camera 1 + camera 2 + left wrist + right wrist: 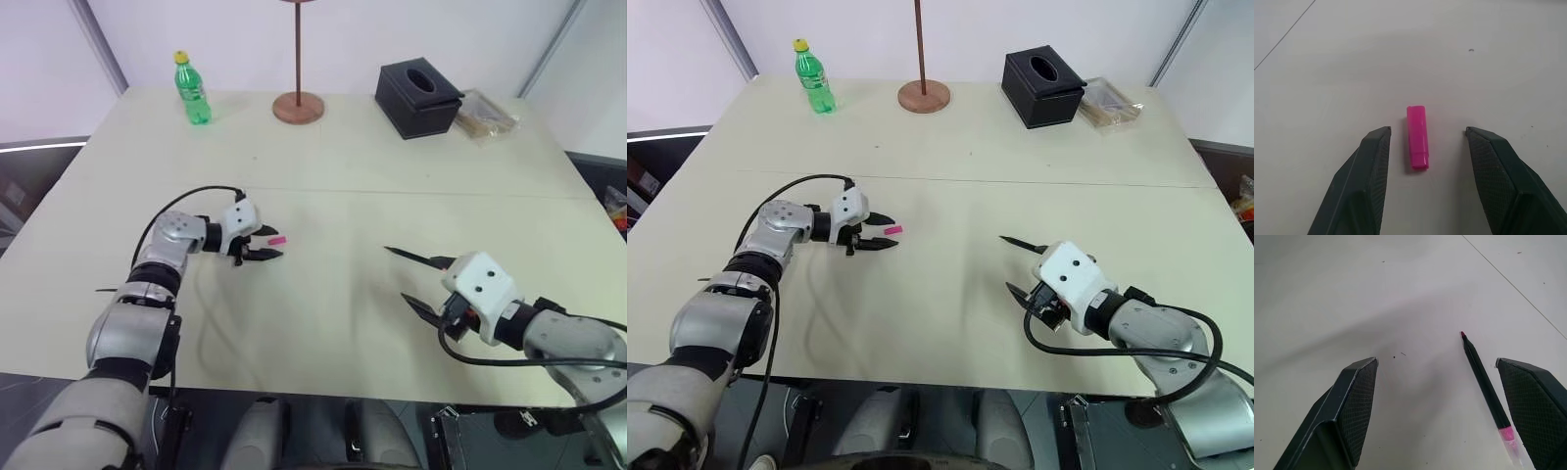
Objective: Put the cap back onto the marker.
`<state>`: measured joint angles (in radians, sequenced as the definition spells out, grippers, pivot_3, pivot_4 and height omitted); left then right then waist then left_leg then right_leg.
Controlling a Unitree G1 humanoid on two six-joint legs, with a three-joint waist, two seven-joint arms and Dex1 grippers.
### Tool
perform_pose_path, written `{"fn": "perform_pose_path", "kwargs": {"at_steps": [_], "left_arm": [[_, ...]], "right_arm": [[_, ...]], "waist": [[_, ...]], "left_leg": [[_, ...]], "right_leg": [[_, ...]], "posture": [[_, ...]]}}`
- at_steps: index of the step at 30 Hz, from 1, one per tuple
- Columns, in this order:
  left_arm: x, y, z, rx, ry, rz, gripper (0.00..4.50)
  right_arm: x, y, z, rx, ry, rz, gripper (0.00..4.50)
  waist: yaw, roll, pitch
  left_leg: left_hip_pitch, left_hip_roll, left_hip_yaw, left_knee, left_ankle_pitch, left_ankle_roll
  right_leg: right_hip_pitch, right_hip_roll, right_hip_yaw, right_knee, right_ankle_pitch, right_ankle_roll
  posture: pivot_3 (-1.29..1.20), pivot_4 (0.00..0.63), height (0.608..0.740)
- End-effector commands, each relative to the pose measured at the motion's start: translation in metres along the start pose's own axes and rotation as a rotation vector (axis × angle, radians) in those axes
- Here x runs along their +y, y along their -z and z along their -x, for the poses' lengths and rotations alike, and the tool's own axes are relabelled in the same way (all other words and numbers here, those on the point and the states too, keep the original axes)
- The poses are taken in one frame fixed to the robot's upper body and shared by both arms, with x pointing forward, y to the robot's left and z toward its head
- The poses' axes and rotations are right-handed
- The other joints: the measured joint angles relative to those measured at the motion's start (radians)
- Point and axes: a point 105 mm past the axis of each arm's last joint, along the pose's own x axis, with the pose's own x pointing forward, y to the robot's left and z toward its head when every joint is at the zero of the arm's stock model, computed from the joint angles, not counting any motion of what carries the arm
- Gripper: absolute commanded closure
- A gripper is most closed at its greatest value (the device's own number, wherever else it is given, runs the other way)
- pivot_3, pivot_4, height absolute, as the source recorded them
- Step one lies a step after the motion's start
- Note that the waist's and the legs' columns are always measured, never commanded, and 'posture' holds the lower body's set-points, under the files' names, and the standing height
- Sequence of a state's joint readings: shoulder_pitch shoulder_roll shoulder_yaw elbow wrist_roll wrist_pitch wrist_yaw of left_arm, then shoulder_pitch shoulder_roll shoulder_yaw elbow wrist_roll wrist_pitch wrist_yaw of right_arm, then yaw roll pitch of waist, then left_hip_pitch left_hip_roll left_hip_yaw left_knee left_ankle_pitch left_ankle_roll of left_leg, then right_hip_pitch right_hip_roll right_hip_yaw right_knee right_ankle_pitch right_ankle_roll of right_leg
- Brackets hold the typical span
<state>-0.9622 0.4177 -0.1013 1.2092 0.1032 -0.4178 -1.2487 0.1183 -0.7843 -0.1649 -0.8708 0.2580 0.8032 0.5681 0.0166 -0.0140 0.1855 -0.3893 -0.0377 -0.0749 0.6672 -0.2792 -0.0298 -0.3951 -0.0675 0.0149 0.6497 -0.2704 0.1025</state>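
The pink cap (277, 240) will go straight over the marker's tip when I push the two together, because the stepped end (1420, 161) points back toward my left gripper.
The cap (1417, 144) is a small bright pink cylinder lying flat on the cream table (333, 323). My left gripper (1427, 130) is open, one black finger on each side of the cap and neither touching it. In the head views the cap (277, 240) sits just at those fingertips. The marker (1484, 382) is a thin dark stick with a pink rear end, lying on the table between the fingers of my right gripper (1436, 361). That gripper is wide open, and the marker lies close beside one finger. Its tip reaches past the fingertips (402, 254).
At the back of the table stand a green bottle (192, 90), a wooden stand on a round base (298, 107), a black tissue box (418, 98) and a clear packet (487, 116). A seam (411, 193) crosses the tabletop.
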Motion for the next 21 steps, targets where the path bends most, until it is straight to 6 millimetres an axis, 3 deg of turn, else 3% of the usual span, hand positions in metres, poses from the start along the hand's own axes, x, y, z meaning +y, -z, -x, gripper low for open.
{"fn": "perform_pose_path", "kwargs": {"at_steps": [1,4,7,9,17,21], "left_arm": [[-0.011,0.007,-0.013,0.024,0.039,0.021,1.98],[-0.011,0.007,-0.013,0.029,0.038,0.019,1.98],[-0.011,0.009,-0.012,0.038,0.037,0.021,3.18],[-0.011,0.01,-0.011,0.042,0.038,0.022,4.31],[-0.012,0.016,-0.005,0.059,0.042,0.017,4.42],[-0.008,0.003,-0.002,0.018,0.05,-0.019,4.42]], "right_arm": [[-0.002,-0.008,0.005,-0.023,0.023,0.031,0.56],[-0.003,-0.008,0.005,-0.023,0.024,0.03,0.56],[-0.003,-0.007,0.004,-0.023,0.024,0.032,0.56],[-0.003,-0.008,0.004,-0.023,0.023,0.033,0.56],[-0.002,-0.006,0.003,-0.016,0.011,0.035,0.56],[-0.005,-0.003,0.001,-0.015,-0.001,0.032,0.56]], "waist": [[0.0,0.0,0.0],[0.0,0.0,0.0],[0.0,0.0,0.0],[-0.003,0.0,0.0],[-0.005,0.0,0.0],[-0.007,0.0,0.0]], "left_leg": [[0.0,0.0,0.0,0.0,0.0,0.0],[0.0,0.0,0.0,0.0,0.0,0.0],[0.0,0.0,0.0,0.0,0.0,0.0],[0.0,0.0,-0.001,0.0,0.0,0.0],[0.0,0.0,-0.001,0.0,0.0,0.0],[0.0,0.0,0.0,0.0,0.0,0.0]], "right_leg": [[0.0,0.0,0.0,0.0,0.0,0.0],[0.0,0.0,0.0,0.0,0.0,0.0],[0.0,0.0,0.0,0.0,0.0,0.0],[0.0,0.0,0.0,0.0,0.0,0.0],[0.0,0.001,0.0,0.0,0.0,0.0],[0.0,0.001,0.0,0.0,0.0,0.0]], "posture": [[0.0,0.15,0.74],[0.0,0.15,0.74],[0.0,0.15,0.74],[0.0,0.15,0.74],[0.0,0.15,0.74],[0.0,0.15,0.74]]}}
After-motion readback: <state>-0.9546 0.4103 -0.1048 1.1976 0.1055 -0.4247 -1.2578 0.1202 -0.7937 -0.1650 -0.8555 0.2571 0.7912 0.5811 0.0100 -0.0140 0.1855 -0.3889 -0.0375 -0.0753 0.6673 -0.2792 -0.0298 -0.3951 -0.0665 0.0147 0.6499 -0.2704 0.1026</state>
